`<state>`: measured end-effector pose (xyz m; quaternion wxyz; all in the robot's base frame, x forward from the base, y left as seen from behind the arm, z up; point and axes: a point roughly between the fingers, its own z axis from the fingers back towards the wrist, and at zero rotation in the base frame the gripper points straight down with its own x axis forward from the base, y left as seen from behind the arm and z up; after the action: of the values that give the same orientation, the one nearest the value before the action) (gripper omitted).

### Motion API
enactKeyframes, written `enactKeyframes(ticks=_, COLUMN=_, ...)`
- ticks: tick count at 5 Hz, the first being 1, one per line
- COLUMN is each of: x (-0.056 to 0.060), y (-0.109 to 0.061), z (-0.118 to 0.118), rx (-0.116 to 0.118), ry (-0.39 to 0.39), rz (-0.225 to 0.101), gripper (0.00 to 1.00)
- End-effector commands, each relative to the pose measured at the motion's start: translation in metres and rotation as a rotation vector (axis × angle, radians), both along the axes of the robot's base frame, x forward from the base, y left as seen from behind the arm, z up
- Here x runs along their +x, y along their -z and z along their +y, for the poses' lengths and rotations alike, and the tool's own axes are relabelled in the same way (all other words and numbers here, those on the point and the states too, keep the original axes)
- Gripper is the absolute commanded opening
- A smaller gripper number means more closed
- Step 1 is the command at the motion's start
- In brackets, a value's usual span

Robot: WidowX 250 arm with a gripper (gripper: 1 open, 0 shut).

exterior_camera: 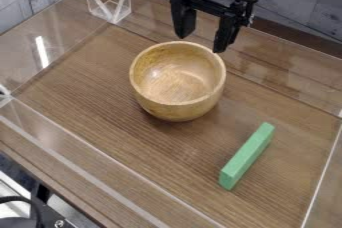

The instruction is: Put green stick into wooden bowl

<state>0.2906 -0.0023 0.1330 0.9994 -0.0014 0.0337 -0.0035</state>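
Observation:
The open fingers of my gripper line up across the green stick's narrow width (250, 151), so they should keep moving to the stick's middle (247, 156) until they straddle it, then close.
The wooden bowl (178, 80) stands upright near the middle of the table, light tan, round and deep, with nothing inside. The green stick (249, 155) lies flat on the tabletop to the bowl's lower right, angled toward the far right, well apart from the bowl. My gripper (203, 27) hangs pointing down behind the bowl's far rim, its black fingers (223, 30) spread open with nothing between them. It is far from the stick.
A low clear plastic wall (54, 137) rims the wooden tabletop. A small clear stand (107, 5) sits at the back left corner. A grey wall runs behind the table.

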Motion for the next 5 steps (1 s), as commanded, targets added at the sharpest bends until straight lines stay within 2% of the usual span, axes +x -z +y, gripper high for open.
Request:
enactKeyframes(ticks=1, x=-0.009, y=0.008, z=-0.006, rx=-0.004, ry=0.013, rz=0.012, gripper=1.00)
enactKeyframes(ticks=3, x=-0.042, y=0.022, z=-0.034, rx=-0.018, ry=0.074, rz=-0.015, gripper=1.00)
enactKeyframes(ticks=5, x=-0.059, y=0.043, z=-0.065, rx=-0.023, ry=0.105, rz=-0.042, gripper=1.00)
